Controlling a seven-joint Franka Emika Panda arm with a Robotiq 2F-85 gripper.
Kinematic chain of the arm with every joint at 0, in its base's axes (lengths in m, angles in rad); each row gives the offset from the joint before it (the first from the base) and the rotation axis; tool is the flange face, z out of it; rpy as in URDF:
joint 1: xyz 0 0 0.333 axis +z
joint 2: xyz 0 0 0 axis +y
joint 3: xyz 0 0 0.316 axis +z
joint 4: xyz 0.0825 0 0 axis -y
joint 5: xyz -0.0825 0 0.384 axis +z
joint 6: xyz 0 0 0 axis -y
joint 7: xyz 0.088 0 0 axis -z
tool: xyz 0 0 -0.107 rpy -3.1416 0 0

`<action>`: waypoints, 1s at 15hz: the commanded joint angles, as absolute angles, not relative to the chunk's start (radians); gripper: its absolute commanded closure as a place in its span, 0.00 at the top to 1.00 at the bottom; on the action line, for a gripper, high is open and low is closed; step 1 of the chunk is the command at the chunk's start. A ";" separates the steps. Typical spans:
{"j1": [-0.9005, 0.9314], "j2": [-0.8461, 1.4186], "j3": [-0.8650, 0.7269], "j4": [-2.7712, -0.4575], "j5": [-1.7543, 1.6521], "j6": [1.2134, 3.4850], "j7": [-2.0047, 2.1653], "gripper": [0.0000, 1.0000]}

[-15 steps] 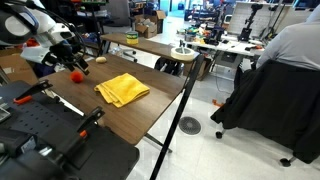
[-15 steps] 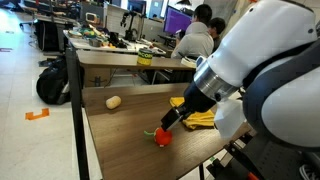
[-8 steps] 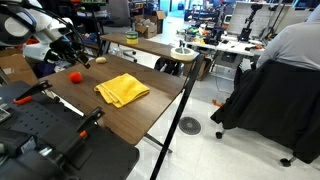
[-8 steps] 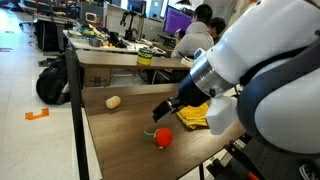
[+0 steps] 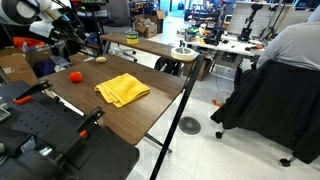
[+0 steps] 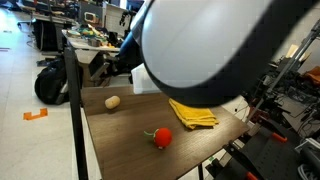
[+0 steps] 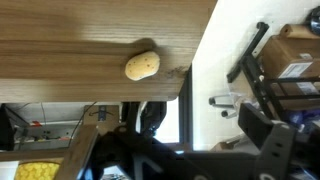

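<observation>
Next, I swing my gripper back over the table and lower it there, because it is open and points past the table's edge (image 7: 178,97), wide of the pale potato-shaped object (image 7: 142,66).
A pale potato-shaped object (image 7: 142,66) lies on the wooden table (image 7: 60,60) close to its edge; it shows in both exterior views (image 5: 100,60) (image 6: 112,101). My gripper (image 5: 74,42) (image 6: 113,72) hangs open above the table's far end, a little short of that object, with nothing between its fingers. A red tomato-like object (image 5: 75,78) (image 6: 161,137) sits alone on the table behind the gripper. A folded yellow cloth (image 5: 122,90) (image 6: 195,113) lies mid-table. In the wrist view only dark parts of the gripper body show at the bottom.
A second table (image 5: 150,45) with a bowl and clutter stands behind. A person in an office chair (image 5: 285,70) sits across the aisle. A black post (image 5: 185,100) stands at the table's side edge. Black equipment (image 5: 50,145) fills the near corner.
The gripper has lifted away from just above the red object and swung toward the table's far end, over the potato-shaped object. It stayed open. The red object has not moved.
</observation>
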State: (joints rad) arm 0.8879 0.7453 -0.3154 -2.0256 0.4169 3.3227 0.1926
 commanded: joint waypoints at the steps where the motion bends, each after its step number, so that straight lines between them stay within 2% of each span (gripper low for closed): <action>1: 0.762 0.861 -0.321 -1.881 0.378 3.245 0.234 1.00; 7: 0.609 1.025 -0.267 -1.662 0.303 3.143 0.297 1.00; 15: 0.512 1.108 -0.053 -1.463 0.244 3.117 0.303 1.00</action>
